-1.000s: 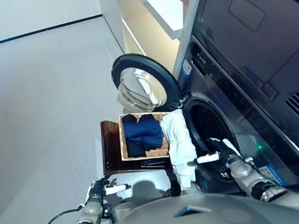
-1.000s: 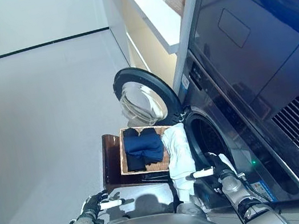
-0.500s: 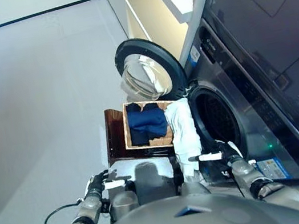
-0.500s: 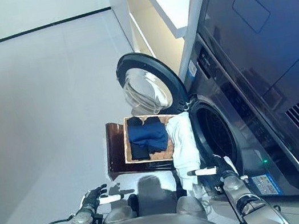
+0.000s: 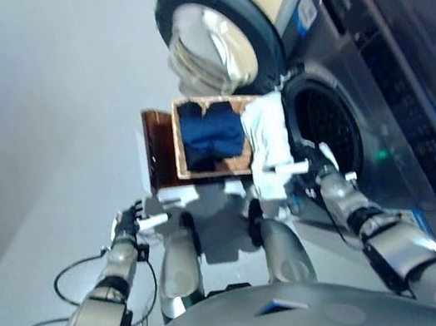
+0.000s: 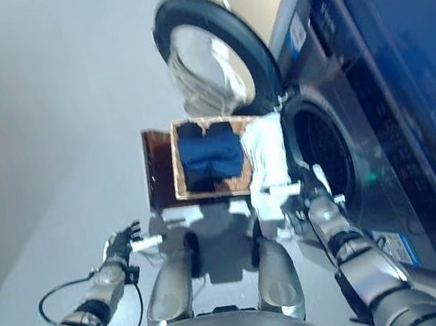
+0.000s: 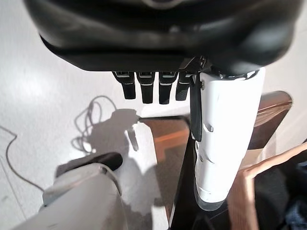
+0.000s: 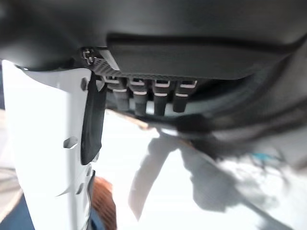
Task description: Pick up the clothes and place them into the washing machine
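Observation:
The white cloth [image 5: 266, 131] will come up by itself when I lift it, because a piece of wicker [image 5: 240, 160] can be seen between it and the navy clothes.
A shallow wicker basket [image 5: 242, 163] rests on a low dark brown box [image 5: 160, 149] beside the washing machine. Folded navy clothes [image 5: 211, 134] lie in it. A white cloth [image 5: 271, 138] hangs over the basket's edge next to the machine's open drum [image 5: 328, 128]. My right hand [image 5: 317, 166] is open and empty, close by the white cloth's lower end, in front of the drum. My left hand [image 5: 128, 225] is open and empty, low and to the left of the box. The left wrist view shows its straight fingers [image 7: 148, 89] above the bare floor.
The machine's round door [image 5: 218, 40] stands swung open behind the basket. The dark machine front [image 5: 413, 120] runs along the right side. Pale floor [image 5: 33, 119] spreads out to the left.
The camera has tipped downward, so the whole picture has shifted. Both hands keep much the same open pose, and the clothes lie as before.

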{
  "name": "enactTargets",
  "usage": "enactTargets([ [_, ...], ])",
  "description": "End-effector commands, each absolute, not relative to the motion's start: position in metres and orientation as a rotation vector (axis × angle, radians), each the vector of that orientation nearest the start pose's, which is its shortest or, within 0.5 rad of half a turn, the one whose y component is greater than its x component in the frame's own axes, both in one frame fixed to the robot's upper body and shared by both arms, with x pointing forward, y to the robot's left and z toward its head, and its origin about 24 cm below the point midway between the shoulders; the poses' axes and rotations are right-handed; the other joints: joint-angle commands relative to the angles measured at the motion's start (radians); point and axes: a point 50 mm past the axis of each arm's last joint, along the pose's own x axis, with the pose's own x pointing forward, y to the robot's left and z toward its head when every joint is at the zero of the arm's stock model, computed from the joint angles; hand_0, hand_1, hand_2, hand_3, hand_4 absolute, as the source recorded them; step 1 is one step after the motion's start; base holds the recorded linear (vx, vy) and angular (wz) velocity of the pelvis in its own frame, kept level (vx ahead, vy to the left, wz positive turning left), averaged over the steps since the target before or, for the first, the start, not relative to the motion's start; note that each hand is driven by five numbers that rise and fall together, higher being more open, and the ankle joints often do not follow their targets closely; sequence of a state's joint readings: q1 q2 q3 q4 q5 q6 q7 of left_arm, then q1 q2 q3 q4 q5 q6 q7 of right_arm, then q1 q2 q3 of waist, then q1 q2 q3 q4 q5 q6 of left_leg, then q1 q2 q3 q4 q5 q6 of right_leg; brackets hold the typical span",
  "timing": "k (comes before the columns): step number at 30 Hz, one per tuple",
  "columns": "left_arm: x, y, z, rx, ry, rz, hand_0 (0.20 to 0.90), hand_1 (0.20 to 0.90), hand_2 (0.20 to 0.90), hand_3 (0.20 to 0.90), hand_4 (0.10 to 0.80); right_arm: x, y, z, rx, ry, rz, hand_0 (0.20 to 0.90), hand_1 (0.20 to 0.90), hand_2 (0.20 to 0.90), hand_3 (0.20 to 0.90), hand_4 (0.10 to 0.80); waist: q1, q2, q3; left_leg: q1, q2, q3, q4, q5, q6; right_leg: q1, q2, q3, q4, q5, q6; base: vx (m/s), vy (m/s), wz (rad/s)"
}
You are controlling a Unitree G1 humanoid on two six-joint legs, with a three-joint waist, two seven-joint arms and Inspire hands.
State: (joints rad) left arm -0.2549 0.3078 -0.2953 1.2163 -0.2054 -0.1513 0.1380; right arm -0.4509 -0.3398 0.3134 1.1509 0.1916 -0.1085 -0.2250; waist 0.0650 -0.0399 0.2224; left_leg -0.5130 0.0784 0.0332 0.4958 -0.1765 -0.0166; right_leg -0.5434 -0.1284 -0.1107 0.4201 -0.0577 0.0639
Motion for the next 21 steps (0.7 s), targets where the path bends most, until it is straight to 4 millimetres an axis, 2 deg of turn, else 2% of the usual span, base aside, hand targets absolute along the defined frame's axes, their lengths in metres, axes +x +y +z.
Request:
enactTargets([
  [1, 0.208, 0.245, -0.107, 0.297, 0.739, 0.212, 0.900, 0.900, 0.900, 0.900, 0.800, 0.289, -0.263, -0.036, -0.453, 0.483, -0.302, 0.900, 0.900, 0.900, 0.900, 0.800, 0.001, 0.005, -0.029, -0.073, -0.014, -0.010, 0.021, 0.020, -0.034, 0.000, 0.014, 0.016, 0.023, -0.029, 0.002, -0.091, -0.005, -0.10],
  [2, 0.214, 0.245, -0.103, 0.279, 0.716, 0.229, 0.900, 0.900, 0.900, 0.900, 0.800, 0.299, -0.265, -0.025, -0.474, 0.453, -0.323, 0.900, 0.900, 0.900, 0.900, 0.800, 0.001, 0.016, -0.018, -0.110, -0.016, -0.009, 0.025, 0.023, -0.031, -0.046, 0.014, 0.021, 0.038, -0.029, -0.003, -0.061, 0.023, -0.16],
  [5, 0.214, 0.244, -0.103, 0.263, 0.712, 0.242, 0.900, 0.900, 0.900, 0.900, 0.800, 0.308, -0.268, -0.015, -0.499, 0.434, -0.339, 0.900, 0.900, 0.900, 0.900, 0.800, 0.003, 0.030, -0.006, -0.141, -0.024, -0.006, 0.024, 0.025, -0.027, -0.080, 0.011, 0.030, 0.042, -0.031, -0.005, -0.032, 0.032, -0.07],
  [13, 0.210, 0.246, -0.107, 0.278, 0.742, 0.259, 0.900, 0.900, 0.900, 0.900, 0.800, 0.312, -0.251, -0.020, -0.512, 0.447, -0.300, 0.900, 0.900, 0.900, 0.900, 0.800, 0.013, 0.040, 0.004, -0.166, -0.041, -0.009, 0.014, 0.030, -0.018, -0.110, 0.013, 0.026, 0.045, -0.036, -0.009, 0.008, 0.010, 0.03],
  [15, 0.217, 0.246, -0.103, 0.252, 0.720, 0.280, 0.900, 0.900, 0.900, 0.900, 0.800, 0.313, -0.255, -0.018, -0.523, 0.451, -0.316, 0.900, 0.900, 0.900, 0.900, 0.800, 0.016, 0.047, 0.008, -0.188, -0.046, -0.012, 0.016, 0.034, -0.018, -0.125, 0.008, 0.016, 0.047, -0.035, -0.011, 0.029, -0.016, 0.10],
  [16, 0.219, 0.245, -0.102, 0.244, 0.715, 0.288, 0.900, 0.900, 0.900, 0.900, 0.800, 0.314, -0.258, -0.016, -0.528, 0.454, -0.326, 0.900, 0.900, 0.900, 0.900, 0.800, 0.021, 0.053, 0.010, -0.184, -0.045, -0.018, 0.028, 0.002, -0.023, -0.120, 0.010, 0.016, 0.062, -0.067, -0.006, 0.074, -0.012, 0.19],
  [21, 0.225, 0.242, -0.098, 0.207, 0.688, 0.303, 0.900, 0.900, 0.900, 0.900, 0.800, 0.326, -0.269, 0.002, -0.564, 0.430, -0.367, 0.900, 0.900, 0.900, 0.900, 0.800, 0.038, 0.080, 0.030, -0.209, -0.061, -0.024, 0.013, 0.017, -0.017, -0.138, 0.000, 0.009, 0.055, -0.063, -0.007, 0.033, 0.022, 0.15],
])
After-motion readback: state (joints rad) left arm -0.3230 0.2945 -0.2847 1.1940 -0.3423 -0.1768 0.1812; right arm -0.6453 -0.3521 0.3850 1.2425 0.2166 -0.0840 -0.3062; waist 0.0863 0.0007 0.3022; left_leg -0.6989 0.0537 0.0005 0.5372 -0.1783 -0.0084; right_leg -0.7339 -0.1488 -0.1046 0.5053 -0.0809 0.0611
